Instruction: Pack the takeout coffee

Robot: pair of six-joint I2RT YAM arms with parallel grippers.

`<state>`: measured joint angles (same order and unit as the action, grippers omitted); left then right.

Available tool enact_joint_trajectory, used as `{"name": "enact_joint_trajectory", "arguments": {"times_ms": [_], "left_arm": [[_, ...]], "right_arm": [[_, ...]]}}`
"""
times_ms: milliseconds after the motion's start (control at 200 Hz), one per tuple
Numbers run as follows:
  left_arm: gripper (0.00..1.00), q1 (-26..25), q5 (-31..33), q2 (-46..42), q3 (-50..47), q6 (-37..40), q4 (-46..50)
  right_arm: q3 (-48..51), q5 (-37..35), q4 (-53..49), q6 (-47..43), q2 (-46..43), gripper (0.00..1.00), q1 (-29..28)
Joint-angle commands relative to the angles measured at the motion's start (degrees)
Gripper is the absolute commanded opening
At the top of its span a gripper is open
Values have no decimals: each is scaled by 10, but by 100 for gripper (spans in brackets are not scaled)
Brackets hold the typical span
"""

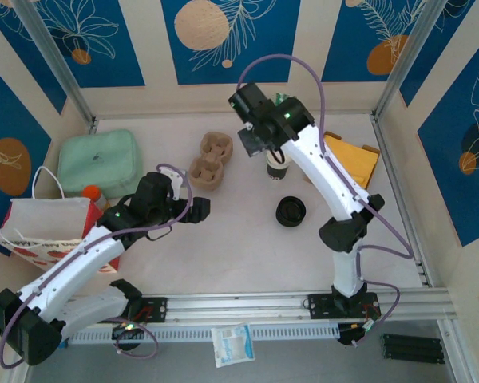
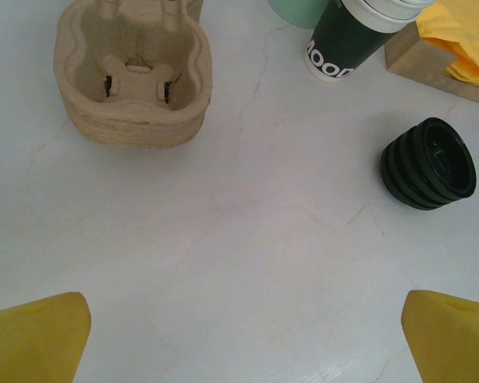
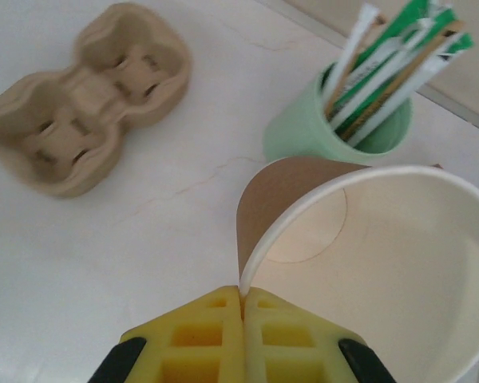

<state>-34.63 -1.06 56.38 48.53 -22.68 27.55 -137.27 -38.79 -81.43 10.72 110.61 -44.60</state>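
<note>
The brown cup (image 3: 383, 263) is upright and the spot (image 1: 255, 227) beside the black lids is clear. My right gripper should keep bringing the cup there and let go once it stands.
The takeout coffee (image 1: 278, 166) is a white paper cup with a dark band, standing at the back middle of the table. My right gripper (image 3: 242, 294) is shut on the rim of another cup; this open, empty brown cup (image 3: 383, 263) fills the lower right of the right wrist view. The left wrist view shows its dark lower half (image 2: 343, 40) at the top. My left gripper (image 1: 198, 207) is open over bare table, left of the cup, its yellow fingertips (image 2: 40, 335) far apart with nothing between them.
A pulp cup carrier (image 1: 210, 162) lies left of the cup. A stack of black lids (image 1: 290, 211) sits in front of it. A pale green cup of sticks (image 3: 339, 132) stands behind. A box of yellow napkins (image 1: 353, 159) is at the right; a paper bag (image 1: 48, 227) and a green container (image 1: 100, 162) are at the left.
</note>
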Motion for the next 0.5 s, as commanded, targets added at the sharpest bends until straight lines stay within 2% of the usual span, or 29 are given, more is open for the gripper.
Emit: {"name": "enact_joint_trajectory", "arguments": {"times_ms": [0,225,340,495], "left_arm": [[99,-7,-9,-16,12,-14,11],[99,-6,3,-66,-30,-28,35],[99,-7,7,-91,-47,-38,43],[99,-7,10,-103,-49,-38,62]], "right_arm": [[62,18,-16,22,-26,0,-42],[276,74,54,66,-76,0,-112],[373,104,106,93,-84,0,-126],[454,117,149,120,-80,0,-137]]}}
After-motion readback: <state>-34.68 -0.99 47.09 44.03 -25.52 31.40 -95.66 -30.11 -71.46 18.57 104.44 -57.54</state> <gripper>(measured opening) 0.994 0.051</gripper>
